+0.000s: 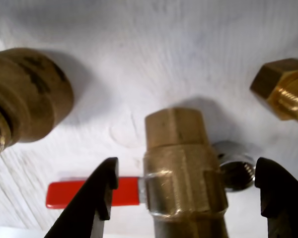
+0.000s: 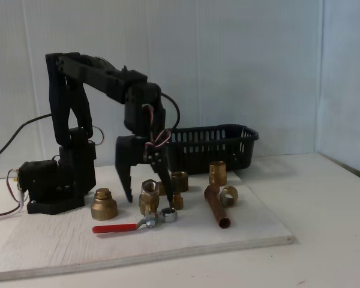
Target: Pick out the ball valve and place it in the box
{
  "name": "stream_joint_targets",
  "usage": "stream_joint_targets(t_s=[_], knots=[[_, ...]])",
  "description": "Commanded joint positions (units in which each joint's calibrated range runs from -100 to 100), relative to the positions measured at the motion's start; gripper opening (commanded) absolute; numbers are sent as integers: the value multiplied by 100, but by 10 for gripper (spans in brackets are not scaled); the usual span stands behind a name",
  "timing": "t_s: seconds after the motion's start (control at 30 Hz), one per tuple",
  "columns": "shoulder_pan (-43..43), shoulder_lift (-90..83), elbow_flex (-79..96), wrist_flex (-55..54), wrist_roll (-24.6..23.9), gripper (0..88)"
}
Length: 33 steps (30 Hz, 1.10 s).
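A silver collar [image 1: 142, 190] joins the red lever [image 1: 92, 192] to the brass body, so I expect the lever to keep sticking out to the side when I carry the ball valve.
The ball valve [image 1: 181, 173] stands upright on the white board, its brass body between my two black fingers. Its flat red lever [image 1: 64, 193] points left, partly behind the left finger [image 1: 97, 198]. My gripper [image 1: 187, 166] is open, with a gap on each side of the valve body. In the fixed view the gripper [image 2: 146, 195] hangs down over the ball valve [image 2: 148, 201], and the red lever [image 2: 115, 228] lies on the board toward the front left. The box [image 2: 211, 147], a black slotted basket, sits behind and to the right of the arm.
A wide brass fitting [image 2: 103, 204] sits left of the valve and a hex brass fitting [image 1: 283, 87] sits right. A silver nut [image 2: 168, 214], a copper pipe [image 2: 216, 207] and several small brass fittings [image 2: 218, 173] lie to the right of the valve. The arm's base [image 2: 54, 186] stands left.
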Motion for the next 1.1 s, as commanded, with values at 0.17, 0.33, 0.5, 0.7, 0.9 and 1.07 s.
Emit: stream_joint_targets(t_s=[0.17, 0.33, 0.5, 0.7, 0.9, 1.07], knots=[[168, 8, -121, 40, 499, 300], [190, 8, -121, 14, 644, 300], [205, 17, -121, -3, 644, 300], [205, 17, -112, -46, 618, 300], [197, 17, 240, -528, 613, 300], [197, 17, 231, -614, 613, 300]])
